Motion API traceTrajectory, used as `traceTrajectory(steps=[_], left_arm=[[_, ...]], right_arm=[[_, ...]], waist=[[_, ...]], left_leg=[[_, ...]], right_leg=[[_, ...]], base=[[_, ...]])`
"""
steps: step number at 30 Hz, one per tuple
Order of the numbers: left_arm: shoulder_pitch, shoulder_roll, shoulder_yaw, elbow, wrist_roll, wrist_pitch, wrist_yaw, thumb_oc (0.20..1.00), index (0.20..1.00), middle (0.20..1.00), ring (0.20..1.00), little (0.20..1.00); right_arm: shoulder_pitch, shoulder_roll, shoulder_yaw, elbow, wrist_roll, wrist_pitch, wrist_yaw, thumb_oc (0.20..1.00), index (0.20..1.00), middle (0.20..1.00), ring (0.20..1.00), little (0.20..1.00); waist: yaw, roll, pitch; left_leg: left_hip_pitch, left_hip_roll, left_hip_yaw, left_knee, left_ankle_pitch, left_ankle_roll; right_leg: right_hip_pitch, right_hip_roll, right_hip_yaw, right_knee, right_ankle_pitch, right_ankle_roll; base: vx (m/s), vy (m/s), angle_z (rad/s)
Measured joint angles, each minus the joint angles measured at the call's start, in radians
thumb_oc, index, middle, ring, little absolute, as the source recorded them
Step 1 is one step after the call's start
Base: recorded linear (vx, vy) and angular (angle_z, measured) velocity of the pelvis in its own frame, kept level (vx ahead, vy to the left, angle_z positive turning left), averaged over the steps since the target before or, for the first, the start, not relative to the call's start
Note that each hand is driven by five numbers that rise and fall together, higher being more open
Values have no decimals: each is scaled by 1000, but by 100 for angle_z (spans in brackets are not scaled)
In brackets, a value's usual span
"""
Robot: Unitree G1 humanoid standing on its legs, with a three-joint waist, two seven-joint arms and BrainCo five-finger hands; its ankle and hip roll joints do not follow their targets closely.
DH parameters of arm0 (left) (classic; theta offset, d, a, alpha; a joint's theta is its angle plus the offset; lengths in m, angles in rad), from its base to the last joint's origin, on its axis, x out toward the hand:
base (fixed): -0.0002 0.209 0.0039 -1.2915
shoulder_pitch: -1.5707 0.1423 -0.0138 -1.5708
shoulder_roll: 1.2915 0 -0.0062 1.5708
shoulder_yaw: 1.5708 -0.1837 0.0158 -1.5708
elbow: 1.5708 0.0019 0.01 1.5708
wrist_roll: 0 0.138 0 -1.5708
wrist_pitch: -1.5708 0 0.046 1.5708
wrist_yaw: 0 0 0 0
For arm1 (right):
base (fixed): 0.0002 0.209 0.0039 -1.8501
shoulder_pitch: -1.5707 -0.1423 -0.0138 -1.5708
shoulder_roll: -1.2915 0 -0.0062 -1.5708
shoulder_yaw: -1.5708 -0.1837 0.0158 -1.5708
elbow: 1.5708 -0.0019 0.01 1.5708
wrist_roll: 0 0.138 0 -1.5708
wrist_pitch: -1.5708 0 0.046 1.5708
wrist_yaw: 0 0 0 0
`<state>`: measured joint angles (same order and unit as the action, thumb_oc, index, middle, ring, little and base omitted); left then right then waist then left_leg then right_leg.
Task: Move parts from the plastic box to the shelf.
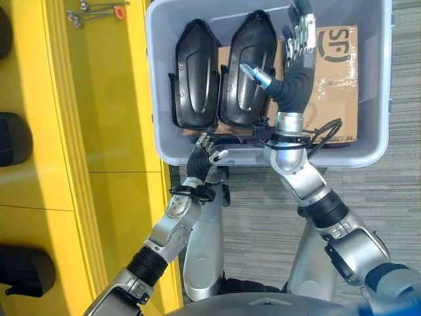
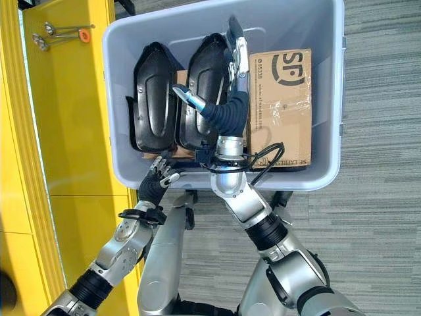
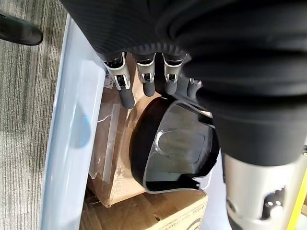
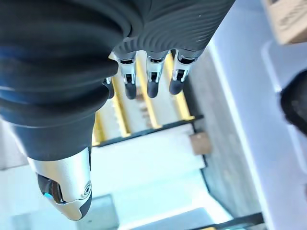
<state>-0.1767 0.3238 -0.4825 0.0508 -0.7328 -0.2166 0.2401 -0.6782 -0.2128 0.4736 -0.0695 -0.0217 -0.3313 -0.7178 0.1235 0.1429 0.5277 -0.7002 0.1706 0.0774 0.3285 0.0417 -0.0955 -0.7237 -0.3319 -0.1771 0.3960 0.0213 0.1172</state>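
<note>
I expect to uncover flat cardboard when I lift the black part point(image 1: 247, 74) next to the carton, since brown cardboard shows in the gap point(image 1: 223, 56) between both parts.
A grey plastic box point(image 1: 371, 153) holds two black moulded parts side by side, one on the left point(image 1: 194, 72) and one on the right point(image 1: 245, 66). My right hand point(image 1: 297, 56) is raised above the box, open, its fingers straight over the edge between the right part and a cardboard carton point(image 1: 339, 79), thumb towards the part. My left hand point(image 1: 200, 158) rests at the box's near wall with relaxed fingers, holding nothing. In the left wrist view its fingertips point(image 3: 125, 93) hover just above a black part point(image 3: 175, 148).
A yellow shelf point(image 1: 105, 99) runs along the left, close to the box. Black parts point(image 1: 13, 138) point(image 1: 23, 271) lie at its far left edge, and small metal tools point(image 1: 99, 10) at its far end. Grey carpet point(image 1: 263, 197) surrounds the box.
</note>
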Motion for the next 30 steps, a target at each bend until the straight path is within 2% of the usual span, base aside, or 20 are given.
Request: traceTrajectory(steps=[6, 13, 15, 17, 19, 20, 21, 22, 25, 30], left_arm=[[0, 0, -24, 4, -2, -22, 6, 1000, 1000, 1000, 1000, 1000], [2, 0, -25, 12, -4, -39, 2, 1000, 1000, 1000, 1000, 1000], [3, 1, -24, 13, -4, -50, 2, 1000, 1000, 1000, 1000, 1000], [8, 0, -20, 12, -5, -65, 7, 1000, 1000, 1000, 1000, 1000], [15, 0, -12, 12, -27, -81, 15, 1000, 1000, 1000, 1000, 1000], [13, -1, -8, 11, -33, -83, 31, 1000, 1000, 1000, 1000, 1000], [12, 0, -4, 11, -33, -83, 43, 1000, 1000, 1000, 1000, 1000], [9, -2, -1, 11, -33, -83, 49, 1000, 1000, 1000, 1000, 1000], [8, -21, 14, 22, -33, -113, 57, 1000, 1000, 1000, 1000, 1000], [-12, -47, 7, 58, -34, -140, 71, 1000, 1000, 1000, 1000, 1000]], right_arm=[[-21, 0, 22, -5, 2, 72, -2, 1000, 1000, 1000, 1000, 1000], [-9, 1, 24, 79, 113, 89, -16, 1000, 1000, 1000, 1000, 1000], [11, 2, 25, 107, 131, 89, -9, 1000, 1000, 1000, 1000, 1000], [17, 5, 28, 111, 158, 89, 5, 1000, 1000, 1000, 1000, 1000], [9, 22, 27, 138, 157, 88, 17, 1000, 1000, 1000, 1000, 1000], [6, 39, 26, 157, 157, 88, 21, 1000, 1000, 1000, 1000, 1000], [6, 50, 28, 168, 157, 87, 21, 1000, 1000, 1000, 1000, 1000], [9, 56, 28, 176, 157, 87, 21, 1000, 1000, 1000, 1000, 1000], [7, 51, 26, 177, 156, 85, 21, 1000, 1000, 1000, 1000, 1000], [5, 45, 30, 171, 154, 106, 17, 1000, 1000, 1000, 1000, 1000]], waist=[[1, 0, 0], [2, 0, 0], [5, 0, 0], [10, -2, 1], [41, -15, -2], [52, -19, -1], [50, -19, -1], [41, -19, -1], [29, -20, 0], [3, -20, 0]], left_leg=[[4, 0, 9, 0, -1, 1], [2, 0, 14, 5, -5, 5], [-4, 4, 31, 9, -12, 8], [-13, 12, 64, 24, -23, 14], [-19, 46, 118, 51, -42, 8], [-23, 65, 139, 66, -56, 6], [-28, 72, 145, 73, -61, 4], [-34, 74, 143, 80, -65, 1], [-50, 101, 134, 76, -65, -3], [-51, 100, 140, 73, -69, -9]], right_leg=[[-1, 0, 6, -2, 6, 8], [-3, -1, 7, -8, 10, 6], [-9, 0, 9, -30, 30, 5], [-22, -4, 4, -58, 50, -11], [-21, -26, -99, -116, 81, -49], [-20, -40, -161, -135, 87, -50], [-21, -41, -177, -141, 113, -54], [-23, -44, -181, -140, 142, -48], [-41, -18, -192, -135, 144, -49], [-45, -20, -192, -136, 144, -50]], base=[[-4, 10, -2], [-9, 35, -2], [-28, 157, -19], [-33, 119, -43], [-23, 57, -83], [-27, 4, -72], [-31, -5, -39], [-30, -9, -12], [-27, 11, -9], [-11, 27, -1]])
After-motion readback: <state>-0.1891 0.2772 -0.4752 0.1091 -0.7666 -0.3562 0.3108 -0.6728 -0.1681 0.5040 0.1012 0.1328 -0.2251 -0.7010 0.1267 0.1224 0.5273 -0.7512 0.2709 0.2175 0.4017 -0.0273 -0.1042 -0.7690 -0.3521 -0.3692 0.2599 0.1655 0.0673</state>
